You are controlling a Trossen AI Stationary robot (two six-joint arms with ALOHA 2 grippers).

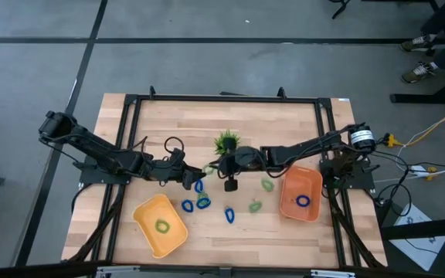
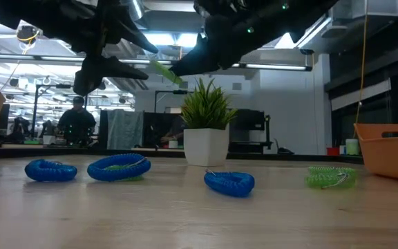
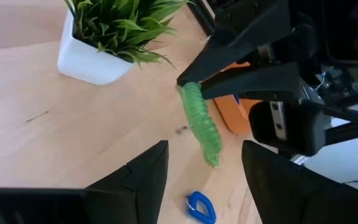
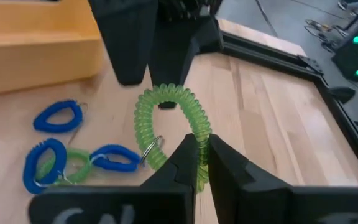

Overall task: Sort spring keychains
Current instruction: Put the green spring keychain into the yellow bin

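The robot's right gripper holds the green keychain while the yellow tray [image 1: 161,225] sits on the left gripper's side, so the left gripper should take the keychain's loose end [image 2: 157,67] first.
My right gripper [image 4: 200,140] is shut on a light green spring keychain [image 4: 166,99], above the table in front of the spiky plant [image 1: 226,142]. My left gripper [image 3: 205,147] is open and faces it; its fingers stand on either side of the keychain's free end [image 3: 213,155] without touching. Several blue keychains [image 1: 199,187] and three green ones [image 1: 267,184] lie flat on the table. One green keychain lies in the yellow tray [image 1: 147,232], and a blue one lies in the orange tray [image 1: 288,207]. My right gripper pinches the green keychain's coil at one end of its loop [image 3: 190,88] between its two fingertips [image 4: 188,149]. The fingers come level from the table's right. The keychain is lifted clear of the table [image 2: 162,70] and sticks out toward my left gripper, slightly tilted.
The potted plant [image 2: 206,131] stands just behind both grippers. The yellow tray sits near the near-left corner and the orange tray [image 2: 392,149] at the right. A black frame [image 1: 222,99] runs around the table. People and desks show in the room behind.
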